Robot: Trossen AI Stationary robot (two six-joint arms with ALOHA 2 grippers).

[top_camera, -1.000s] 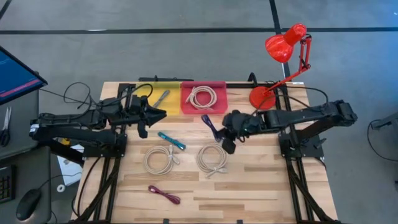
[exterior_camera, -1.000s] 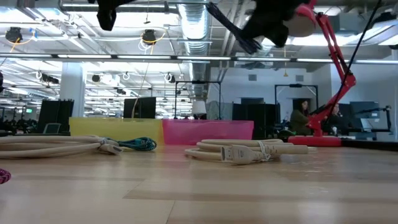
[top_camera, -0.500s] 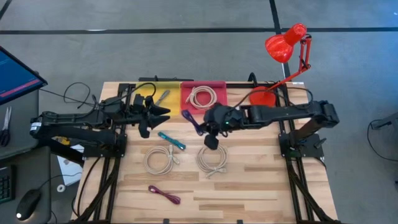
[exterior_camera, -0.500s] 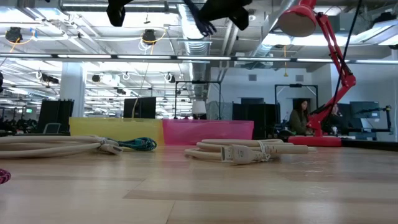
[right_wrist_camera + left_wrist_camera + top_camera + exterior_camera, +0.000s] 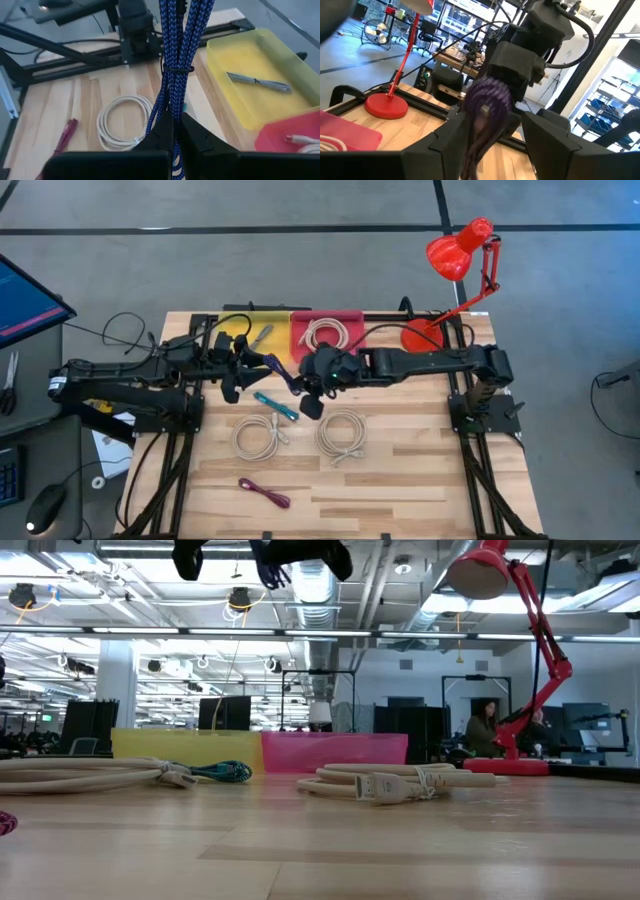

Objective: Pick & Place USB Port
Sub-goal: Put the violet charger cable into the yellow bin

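The robot's right gripper is holding the cable bundle, but the yellow tray (image 5: 278,333) is closer to the left gripper, so next the left gripper grabs the bundle's loose end (image 5: 271,362) first.
A blue-purple braided cable bundle (image 5: 283,372) hangs above the table's middle, with my right gripper (image 5: 308,380) shut on it. Its free end (image 5: 484,102) reaches between the two fingers of my open left gripper (image 5: 256,363), which stand on either side of it. At the far edge, a yellow tray (image 5: 243,320) holds a grey cable (image 5: 261,336). Beside it, a red tray (image 5: 352,320) holds a white coil (image 5: 325,335). In the low view both grippers show only at the top edge. My right gripper pinches one end of the tied bundle (image 5: 169,119) between its two fingers. The fingers come level from the table's right, and the bundle runs on along them toward my left gripper. It is lifted clear of the table. Whether my left gripper touches the bundle, I cannot tell.
On the wooden table lie a teal cable (image 5: 275,406), two white cable coils (image 5: 258,436) (image 5: 342,434) and a magenta cable (image 5: 264,493) near the front. A red desk lamp (image 5: 448,280) stands at the far right corner. A person sits beyond the table (image 5: 484,725).
My right gripper has carried the braided bundle toward the table's left, over to my left gripper, keeping it clear of the table. My left gripper has stayed in place and has opened; the bundle's free end now lies between its fingers.
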